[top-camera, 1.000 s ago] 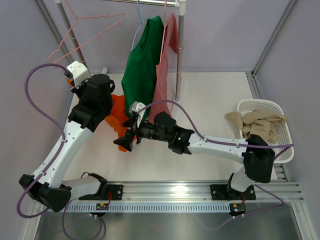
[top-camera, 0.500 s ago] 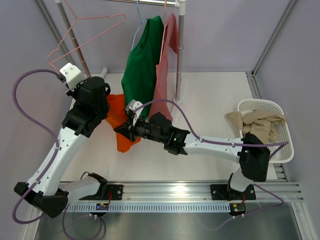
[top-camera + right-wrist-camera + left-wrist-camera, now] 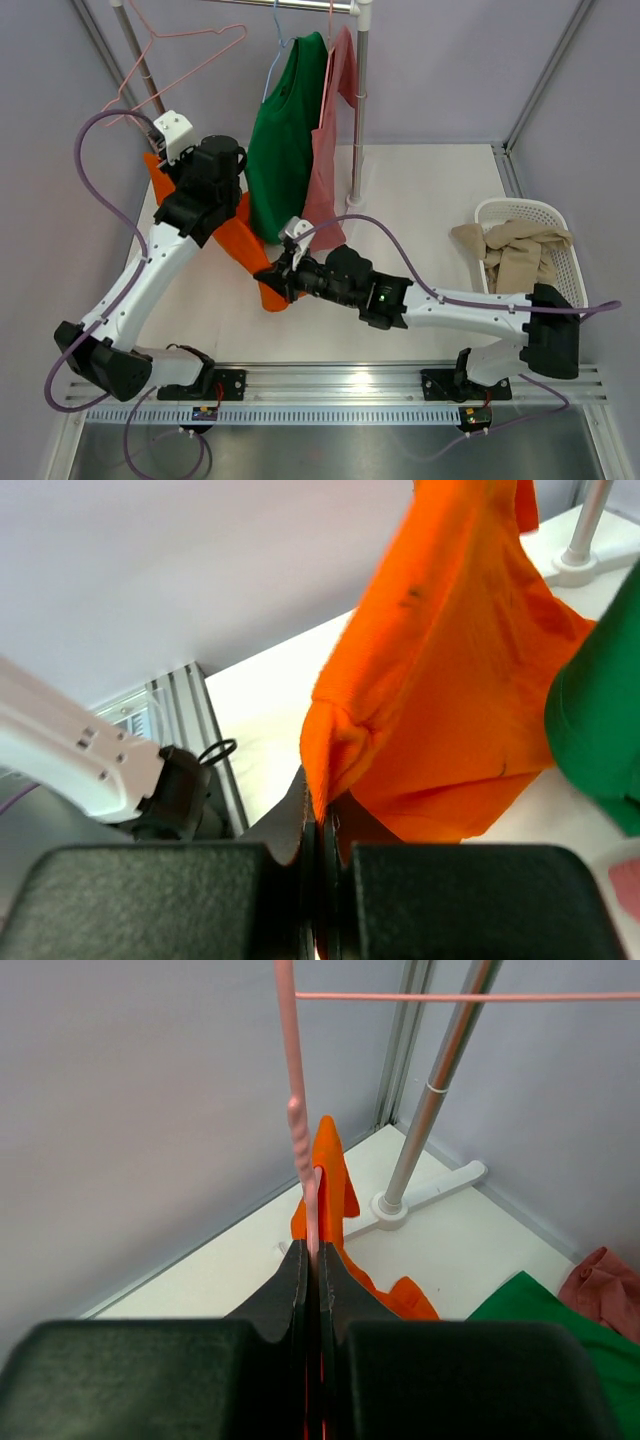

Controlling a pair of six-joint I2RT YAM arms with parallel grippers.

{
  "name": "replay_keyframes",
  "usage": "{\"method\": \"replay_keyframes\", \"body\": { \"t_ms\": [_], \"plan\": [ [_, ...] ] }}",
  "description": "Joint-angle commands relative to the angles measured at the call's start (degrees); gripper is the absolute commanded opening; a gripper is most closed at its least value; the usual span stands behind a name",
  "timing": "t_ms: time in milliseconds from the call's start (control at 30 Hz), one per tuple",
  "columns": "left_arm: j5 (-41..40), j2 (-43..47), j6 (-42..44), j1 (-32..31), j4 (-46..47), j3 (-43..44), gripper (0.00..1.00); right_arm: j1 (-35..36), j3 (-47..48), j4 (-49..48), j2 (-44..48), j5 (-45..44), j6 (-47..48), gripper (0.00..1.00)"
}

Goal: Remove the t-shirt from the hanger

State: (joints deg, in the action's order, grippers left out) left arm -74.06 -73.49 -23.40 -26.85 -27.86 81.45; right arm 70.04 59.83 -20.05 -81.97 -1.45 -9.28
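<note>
The orange t-shirt bunches (image 3: 332,1172) around the pink hanger, so the robot's left hand should pull the hanger back out (image 3: 289,1045) while its right hand keeps hold of the t-shirt's lower edge.
The orange t-shirt (image 3: 245,248) stretches slantwise between my two grippers, left of the hanging clothes. My left gripper (image 3: 160,152) is shut on the thin pink hanger (image 3: 292,1080), whose wire runs up from between the jaws, with the t-shirt (image 3: 335,1175) bunched just past the fingertips (image 3: 300,1260). The hanger (image 3: 190,50) leans by the left rack pole. My right gripper (image 3: 274,276) is shut on a fold at the t-shirt's lower edge (image 3: 450,680), pinched between its jaws (image 3: 322,810).
A green shirt (image 3: 285,140) and a pink shirt (image 3: 330,150) hang from the rail, close to the right of the orange one. The rack's right pole (image 3: 360,100) stands behind them. A white basket (image 3: 535,215) with beige cloth sits far right.
My right gripper has shut on the t-shirt's lower edge and drawn it toward the near side. My left arm has carried the hanger back and up, pulling the shirt taut.
</note>
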Motion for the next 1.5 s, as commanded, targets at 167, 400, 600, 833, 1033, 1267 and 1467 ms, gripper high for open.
{"method": "replay_keyframes", "body": {
  "t_ms": [167,400,600,833,1033,1267,1467],
  "plan": [
    [-4.0,-4.2,-1.1,2.9,3.1,7.6,0.0,5.0,-9.1,4.4,12.9,-7.3,-4.1,0.0],
    [-2.1,-4.9,0.2,5.2,3.2,11.1,0.0,5.2,-15.7,4.2,15.2,-8.1,-6.7,0.0],
    [0.3,-5.0,3.4,5.8,2.9,13.9,0.0,5.2,-14.2,2.4,10.9,-8.5,-8.1,0.0],
    [32.8,9.4,-0.5,5.8,-7.6,6.2,0.0,5.1,-4.4,4.1,1.9,-13.2,-3.3,0.0],
    [49.8,22.7,-0.3,5.8,-12.3,-2.6,0.0,4.4,7.5,7.8,-4.6,-13.8,0.1,0.0],
    [61.0,24.5,-2.4,5.8,-30.5,1.0,0.0,-1.9,19.3,14.7,-9.9,-12.0,-0.6,0.0],
    [57.1,29.4,-0.5,5.8,-31.4,4.1,0.0,-3.6,20.9,18.6,-9.2,-11.5,0.3,0.0]
  ]
}}
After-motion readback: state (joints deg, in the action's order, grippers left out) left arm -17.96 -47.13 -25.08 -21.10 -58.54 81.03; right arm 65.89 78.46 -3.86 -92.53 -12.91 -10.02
